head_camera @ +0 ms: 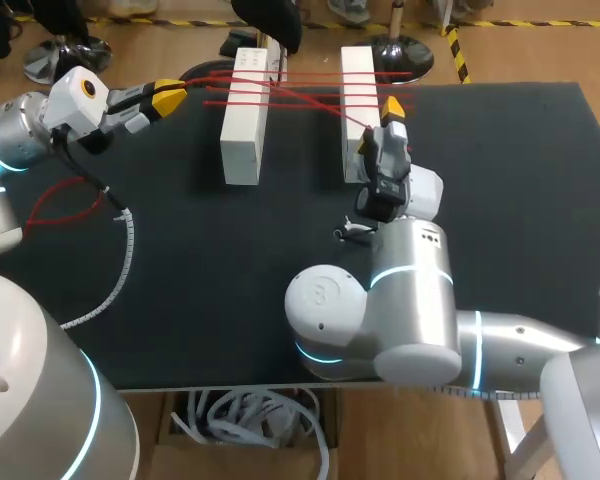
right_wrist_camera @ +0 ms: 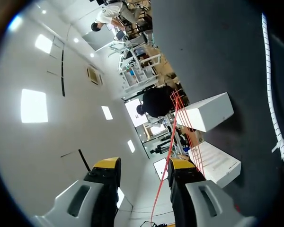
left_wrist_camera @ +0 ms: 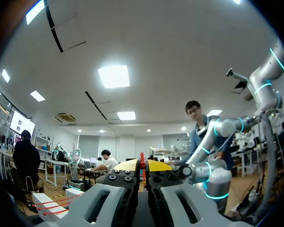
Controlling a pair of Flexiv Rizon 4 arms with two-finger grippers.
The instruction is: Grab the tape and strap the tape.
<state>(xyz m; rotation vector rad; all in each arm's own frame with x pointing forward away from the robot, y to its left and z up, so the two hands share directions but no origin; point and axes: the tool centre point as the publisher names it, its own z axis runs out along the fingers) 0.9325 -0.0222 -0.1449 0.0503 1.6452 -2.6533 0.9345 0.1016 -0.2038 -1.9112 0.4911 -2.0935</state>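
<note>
The piece of tape (right_wrist_camera: 166,165) runs straight between my right gripper's fingers, so the tape (head_camera: 325,107) will bend into a round loop when I carry its end toward my left gripper.
Several strands of red tape (head_camera: 310,90) stretch across two upright white blocks (head_camera: 245,115) (head_camera: 357,110) at the back of the black table (head_camera: 520,200). Only one loose strand runs into my left gripper (head_camera: 172,97), which is shut on the tape left of the blocks. In the left wrist view a red sliver shows between its closed yellow tips (left_wrist_camera: 142,164). My right gripper (head_camera: 392,108) hovers by the right block. Its fingers stand apart in its wrist view (right_wrist_camera: 143,166), and one tape strand (right_wrist_camera: 173,127) passes between them, close against one fingertip (right_wrist_camera: 181,166).
A white spiral cable wrap (head_camera: 128,240) (right_wrist_camera: 273,94) trails over the table's left part, and another, my right arm's own, is seen from the right wrist. A red cable loop (head_camera: 65,212) lies near my left arm. My right arm's body covers the table's front middle.
</note>
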